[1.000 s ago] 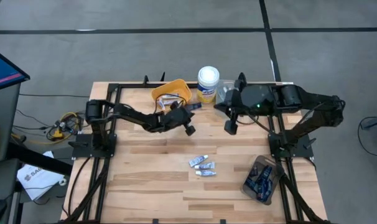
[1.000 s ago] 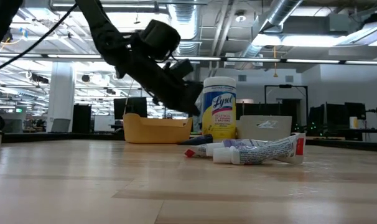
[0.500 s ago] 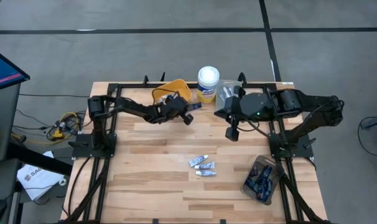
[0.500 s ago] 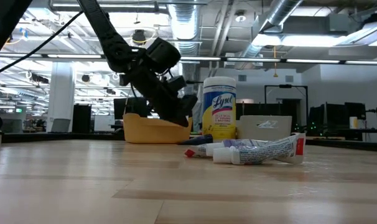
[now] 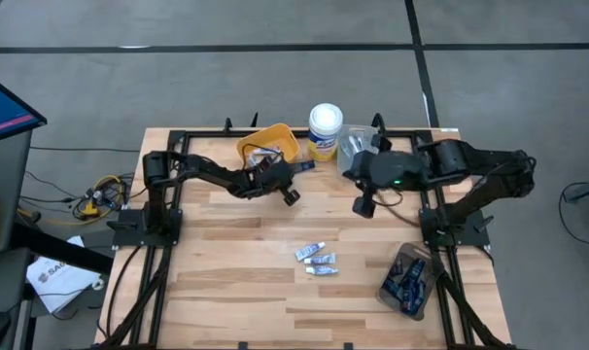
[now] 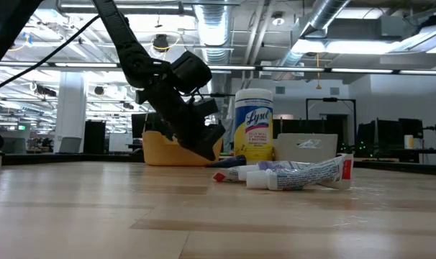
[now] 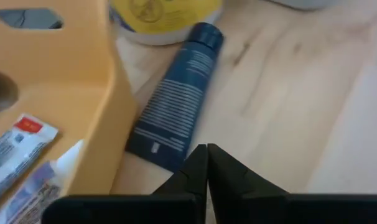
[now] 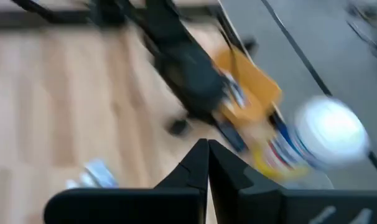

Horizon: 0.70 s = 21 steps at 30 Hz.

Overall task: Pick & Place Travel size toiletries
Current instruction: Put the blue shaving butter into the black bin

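Note:
My left gripper should shift the navy tube (image 5: 303, 166) to open wood (image 5: 310, 202) for my right gripper, because the tube lies tight beside the yellow bin and the Lysol canister.
A flat dark navy tube (image 7: 176, 102) (image 5: 304, 166) lies on the table between the yellow bin (image 5: 267, 144) and the Lysol canister (image 5: 325, 129). My left gripper (image 7: 207, 148) (image 5: 285, 178) is shut and points slanting down, its tips just beside the tube's crimped end. White-and-blue packets (image 7: 17, 149) lie inside the bin. A few white-and-blue tubes (image 5: 316, 258) (image 6: 293, 175), some red-tipped, lie loose mid-table. My right gripper (image 5: 363, 206) (image 8: 207, 146) hangs shut, high over the table's far right, holding nothing. My left gripper has its shut fingertips (image 7: 198, 163) next to the navy tube's crimped end (image 7: 160, 155), coming slanting down from the near-left. I cannot tell whether they touch the tube, which lies flat on the table.
A dark tray (image 5: 408, 280) with small navy items stands at the near right. A clear plastic tub stands beside the canister. Black frame rails run along both sides of the table. Bare wood lies across the table's middle and near part.
My left gripper, staying shut, has sunk toward the table and drawn in toward the yellow bin and the navy tube beside it.

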Available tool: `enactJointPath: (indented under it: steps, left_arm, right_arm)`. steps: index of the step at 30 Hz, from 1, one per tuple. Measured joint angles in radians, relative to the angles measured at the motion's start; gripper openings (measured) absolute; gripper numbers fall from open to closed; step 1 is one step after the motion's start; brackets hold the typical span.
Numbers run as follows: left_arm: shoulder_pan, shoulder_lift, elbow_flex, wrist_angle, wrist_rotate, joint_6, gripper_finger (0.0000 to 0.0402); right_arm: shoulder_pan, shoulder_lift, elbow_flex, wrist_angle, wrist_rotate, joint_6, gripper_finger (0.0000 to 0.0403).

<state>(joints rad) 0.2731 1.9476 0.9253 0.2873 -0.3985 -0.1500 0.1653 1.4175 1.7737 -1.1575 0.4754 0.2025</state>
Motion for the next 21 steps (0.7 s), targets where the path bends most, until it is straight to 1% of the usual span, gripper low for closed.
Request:
enactJointPath:
  steps: [2,4,6,10,17,19,21]
  left_arm:
    - [-0.002,0.0,0.0,-0.001,-0.003,0.049,0.0009]
    - [0.003,0.0,0.0,0.004,-0.002,0.087,0.0021]
    - [0.013,0.0,0.0,0.004,0.026,0.098,0.0038]
    - [0.028,0.0,0.0,0.007,0.09,0.09,0.0089]
    - [0.029,0.0,0.0,0.016,0.073,0.145,0.0199]
    - [0.035,0.003,0.0,0.021,0.067,0.146,0.0217]
    - [0.04,0.013,0.004,0.029,0.07,0.15,0.0222]
  right_arm:
    - [-0.019,0.021,0.0,-0.068,0.019,0.028,0.0]
    - [-0.035,0.045,0.0,-0.094,0.02,0.042,0.0]
    - [-0.036,0.061,0.0,-0.1,0.016,0.043,0.0]
    - [-0.023,0.086,0.0,-0.096,-0.007,0.041,0.0]
    - [-0.008,0.093,-0.001,-0.095,-0.005,0.034,0.0]
    - [-0.008,0.091,-0.001,-0.094,-0.006,0.034,0.0]
    - [-0.008,0.086,-0.001,-0.086,-0.005,0.034,0.0]
